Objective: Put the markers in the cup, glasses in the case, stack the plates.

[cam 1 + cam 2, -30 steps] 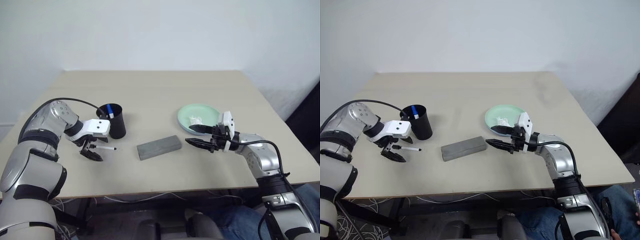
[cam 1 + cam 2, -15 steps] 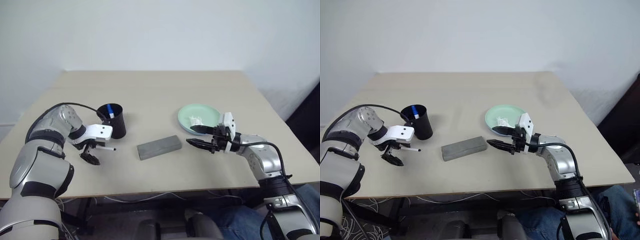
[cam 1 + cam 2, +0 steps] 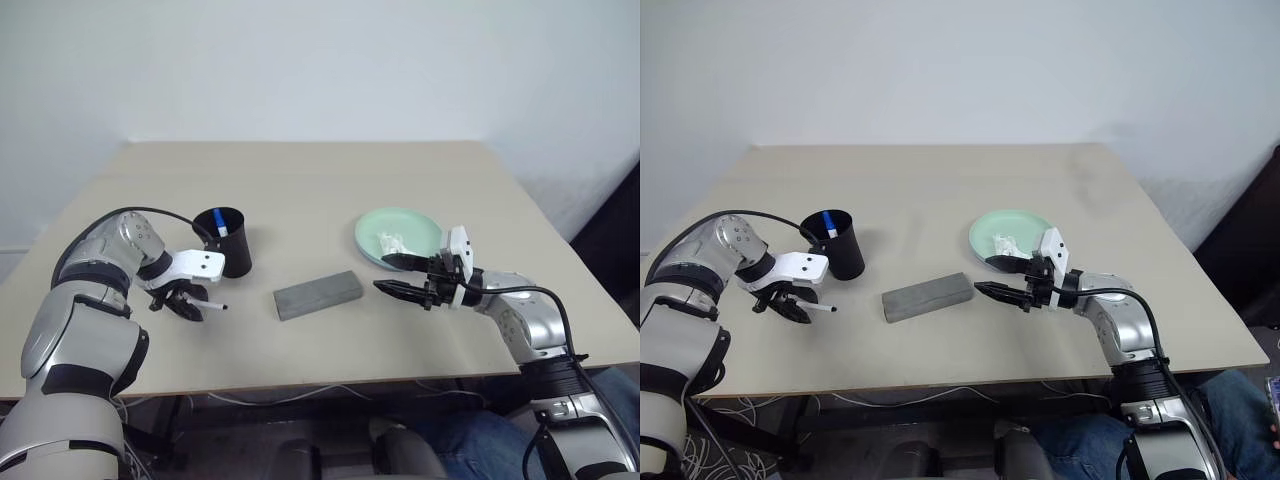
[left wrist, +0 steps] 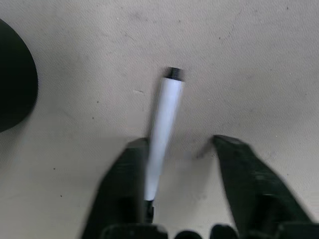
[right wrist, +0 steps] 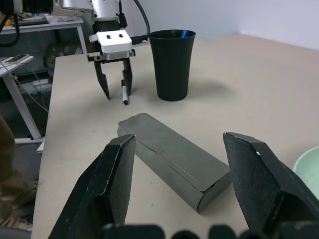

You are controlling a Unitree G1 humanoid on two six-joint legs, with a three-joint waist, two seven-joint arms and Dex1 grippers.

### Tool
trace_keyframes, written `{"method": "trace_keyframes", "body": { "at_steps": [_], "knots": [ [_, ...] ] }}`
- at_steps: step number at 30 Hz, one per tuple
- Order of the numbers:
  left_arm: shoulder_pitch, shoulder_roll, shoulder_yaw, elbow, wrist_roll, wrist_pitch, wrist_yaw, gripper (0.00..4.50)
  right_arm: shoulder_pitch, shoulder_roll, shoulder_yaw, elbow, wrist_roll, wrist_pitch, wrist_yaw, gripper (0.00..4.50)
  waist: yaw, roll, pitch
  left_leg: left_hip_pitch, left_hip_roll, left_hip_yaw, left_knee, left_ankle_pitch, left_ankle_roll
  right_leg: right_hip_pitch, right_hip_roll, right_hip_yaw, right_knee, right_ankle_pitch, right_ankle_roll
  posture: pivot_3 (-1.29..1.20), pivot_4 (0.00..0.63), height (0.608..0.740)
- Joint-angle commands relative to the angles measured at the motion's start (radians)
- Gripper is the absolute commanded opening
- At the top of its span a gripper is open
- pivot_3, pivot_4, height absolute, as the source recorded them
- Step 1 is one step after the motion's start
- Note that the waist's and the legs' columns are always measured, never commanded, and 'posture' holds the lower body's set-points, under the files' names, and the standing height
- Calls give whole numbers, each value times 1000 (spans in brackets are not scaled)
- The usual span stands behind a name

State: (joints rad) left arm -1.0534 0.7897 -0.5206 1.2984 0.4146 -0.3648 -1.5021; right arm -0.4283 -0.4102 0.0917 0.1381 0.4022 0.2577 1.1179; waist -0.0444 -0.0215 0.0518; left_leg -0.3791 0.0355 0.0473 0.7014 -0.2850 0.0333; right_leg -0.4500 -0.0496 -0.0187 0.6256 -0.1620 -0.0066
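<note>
The white marker (image 3: 207, 302) will sink almost out of sight when the robot drops it in, because the blue-capped marker (image 3: 220, 222) barely reaches the black cup's rim.
A white marker with a dark tip (image 4: 163, 119) lies on the table beside the black cup (image 3: 228, 240). My left gripper (image 3: 186, 303) points down over it, open. The marker rests against one finger (image 4: 130, 164) and the other finger stands apart from it. A blue-capped marker (image 3: 217, 222) stands inside the cup. The grey case (image 3: 318, 294) lies shut at the table's middle. My right gripper (image 3: 392, 274) hovers level and open, pointing at the case's right end. Behind it sits a mint green plate (image 3: 412, 222). The glasses are out of view.
A crumpled white tissue (image 3: 390, 241) lies on the green plate. Bare tabletop (image 3: 300, 190) stretches behind the cup and the case. The table's front edge (image 3: 300, 372) runs close below both arms.
My left gripper has come down over the dark-tipped marker and its fingers have drawn in around it. The right arm has kept still.
</note>
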Motion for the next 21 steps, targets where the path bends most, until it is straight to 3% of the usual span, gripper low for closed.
{"method": "trace_keyframes", "body": {
  "at_steps": [1, 3, 16, 21],
  "knots": [
    [5, 14, 20, 1, 11, -6, -10, 773, -32, 1, -24, -29, 20, -14, 2, 3049, 0, 0, 0, 0, 0, 0, 0, 0, 0, 0, 0, 0, 0, 0, 0, 0, 0, 721],
    [9, 15, 23, 0, 15, -9, -10, 42, -33, 2, -24, -27, 19, -16, 2, 3049, 0, 0, 0, 0, 0, 0, 0, 0, 0, 0, 0, 0, 0, 0, 0, 0, 0, 721],
    [4, -5, 105, -18, -42, 10, -77, 15, -30, 2, -25, -21, 16, -22, 1, 3049, 0, 0, 0, 0, 0, 0, 0, 0, 0, 0, 0, 0, 0, 0, 0, 0, 0, 721],
    [-14, -36, 160, -70, -203, 50, -112, 15, -29, -2, -27, -28, 21, -19, 7, 3049, 2, 0, 0, -1, 0, -1, 1, 0, 0, 0, 0, -1, 0, 0, 0, 0, 0, 721]
  ]
}}
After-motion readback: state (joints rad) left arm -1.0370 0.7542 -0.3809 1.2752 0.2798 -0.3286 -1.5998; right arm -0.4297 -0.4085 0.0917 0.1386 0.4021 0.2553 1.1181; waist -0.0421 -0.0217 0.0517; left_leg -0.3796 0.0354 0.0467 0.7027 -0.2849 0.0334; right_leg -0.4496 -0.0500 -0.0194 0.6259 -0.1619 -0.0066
